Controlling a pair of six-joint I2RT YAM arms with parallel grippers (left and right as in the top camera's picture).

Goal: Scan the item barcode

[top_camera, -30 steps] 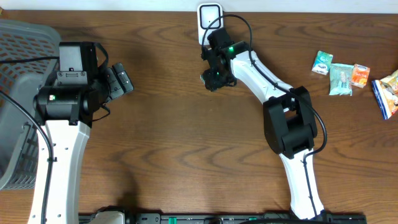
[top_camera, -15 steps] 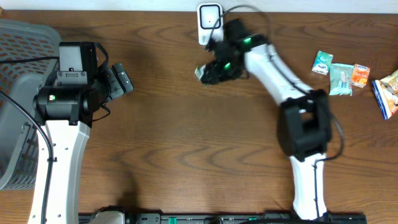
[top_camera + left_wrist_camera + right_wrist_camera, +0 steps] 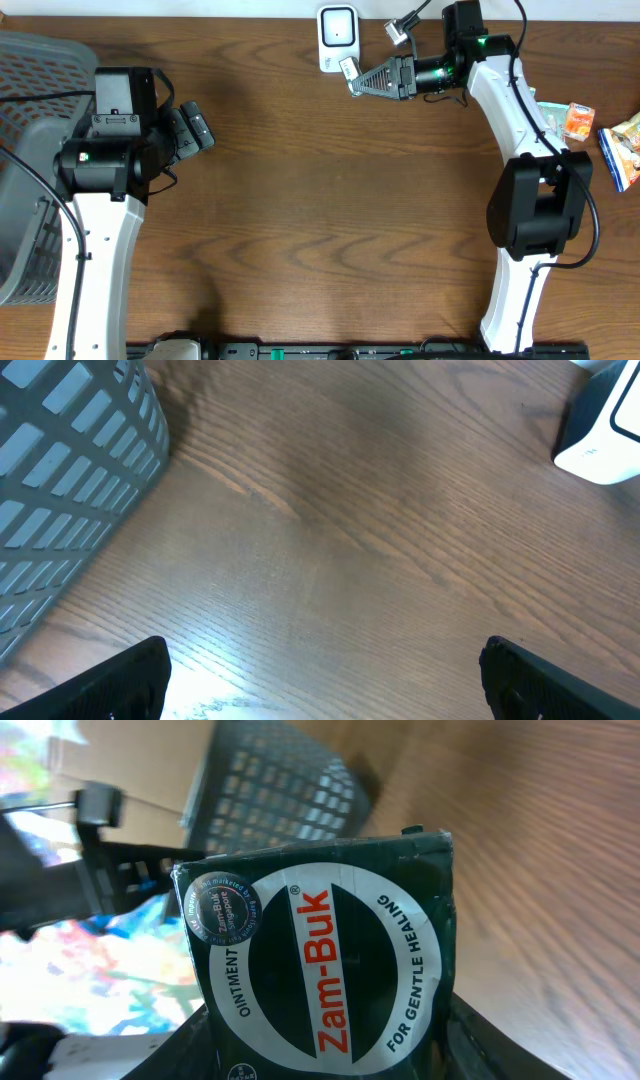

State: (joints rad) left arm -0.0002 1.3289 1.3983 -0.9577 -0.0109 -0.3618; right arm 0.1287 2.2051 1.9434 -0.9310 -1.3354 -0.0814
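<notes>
I should swing my right gripper around toward the back edge and bring the Zam-Buk box [image 3: 350,73] to the scanner's window [image 3: 338,28], because the box is pointing past the scanner toward the basket.
The item is a dark green Zam-Buk ointment box [image 3: 320,970] that fills the right wrist view, round label facing the camera. My right gripper [image 3: 325,1055] is shut on its lower part, one finger on each side. From overhead, the right gripper [image 3: 362,82] lies level and points left, holding the box [image 3: 348,70] just right of the white barcode scanner [image 3: 338,38] at the table's back edge. My left gripper [image 3: 195,128] is open at the left, over bare wood [image 3: 340,690], with nothing between its fingers. The barcode itself does not show.
A grey plastic basket [image 3: 30,150] stands at the far left, close to the left arm. At the right edge lie an orange packet [image 3: 578,120] and a colourful packet [image 3: 622,145]. The scanner's corner [image 3: 605,430] shows in the left wrist view.
My right arm has swung up and to the right, carrying the box from in front of the scanner to beside it, fingers now pointing left. The left arm has not moved.
</notes>
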